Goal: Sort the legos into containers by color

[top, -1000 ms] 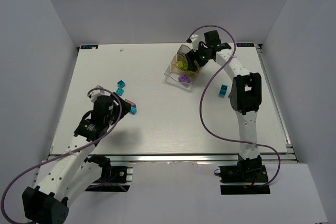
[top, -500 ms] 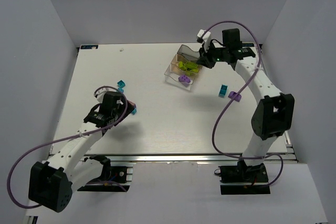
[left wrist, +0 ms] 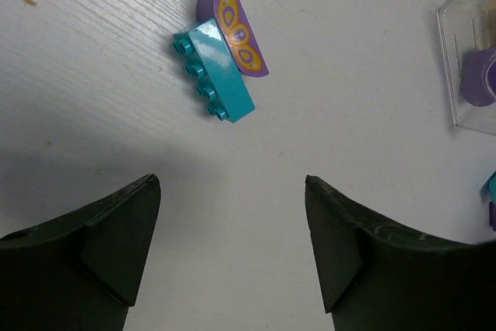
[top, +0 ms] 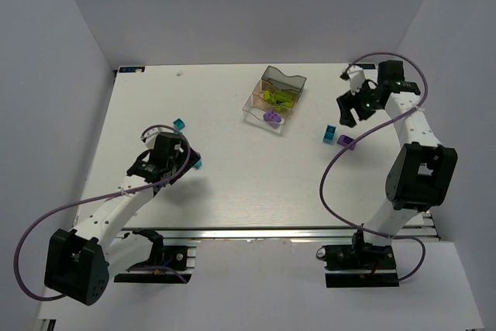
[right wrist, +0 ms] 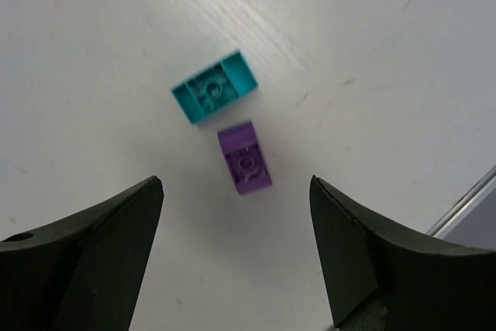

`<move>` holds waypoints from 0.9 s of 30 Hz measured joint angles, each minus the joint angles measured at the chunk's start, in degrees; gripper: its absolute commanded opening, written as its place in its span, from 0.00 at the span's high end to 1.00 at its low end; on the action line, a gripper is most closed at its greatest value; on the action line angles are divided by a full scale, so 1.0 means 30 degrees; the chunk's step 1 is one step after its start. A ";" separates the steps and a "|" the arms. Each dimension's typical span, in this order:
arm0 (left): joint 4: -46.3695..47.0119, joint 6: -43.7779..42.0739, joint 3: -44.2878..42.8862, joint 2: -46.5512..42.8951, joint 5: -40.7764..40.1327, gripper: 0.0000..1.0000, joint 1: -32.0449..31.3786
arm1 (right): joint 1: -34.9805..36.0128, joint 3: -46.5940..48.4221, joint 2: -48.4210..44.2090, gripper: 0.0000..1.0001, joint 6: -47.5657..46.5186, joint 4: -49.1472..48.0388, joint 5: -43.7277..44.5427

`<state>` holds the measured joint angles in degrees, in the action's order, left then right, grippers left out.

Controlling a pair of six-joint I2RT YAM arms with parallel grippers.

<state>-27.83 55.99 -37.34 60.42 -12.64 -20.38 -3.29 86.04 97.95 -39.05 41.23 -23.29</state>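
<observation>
The purple lego's long sides (right wrist: 246,158) face the open fingers, clear of the teal lego, so the robot's right gripper should go down next and close on those sides (top: 346,142).
The clear container (top: 284,80) stands at the back middle, with lime legos (top: 277,98) in one compartment and a purple one (top: 271,117) in the nearest. My right gripper (top: 344,116) (right wrist: 235,185) hangs open above a teal lego (right wrist: 214,87) (top: 329,134) and a purple lego (right wrist: 246,158) (top: 346,142), touching neither. My left gripper (top: 186,159) (left wrist: 232,187) is open just short of a teal lego (left wrist: 215,69) (top: 196,163) joined to a purple half-round piece (left wrist: 236,29). Another teal lego (top: 180,123) lies further left.
The container's corner (left wrist: 465,60) shows at the right edge of the left wrist view, with a purple brick (left wrist: 482,75) behind its wall. The table's right edge (right wrist: 465,199) is close to the right gripper. Purple cables loop over both arms.
My right arm has swung away from the container to the right and now hangs over the teal and purple pair. My left gripper has edged forward toward its teal lego.
</observation>
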 measured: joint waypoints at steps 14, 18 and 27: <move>0.0313 -0.0138 0.0175 -0.0138 0.0262 0.13 0.0117 | -0.0452 -0.1319 0.3198 0.23 -0.6142 0.2448 0.3359; 0.0277 -0.0124 0.0590 -0.0627 0.0291 0.13 0.0131 | -0.0452 -0.0787 0.4452 0.24 -0.6229 0.2543 0.3657; 0.0262 -0.0124 0.0685 -0.0838 0.0299 0.13 0.0138 | -0.0452 0.0197 0.5880 0.32 -0.6331 0.2069 0.3730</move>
<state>-27.05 55.61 -35.29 57.91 -11.75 -19.97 -4.64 86.63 115.59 -58.04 47.44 -12.10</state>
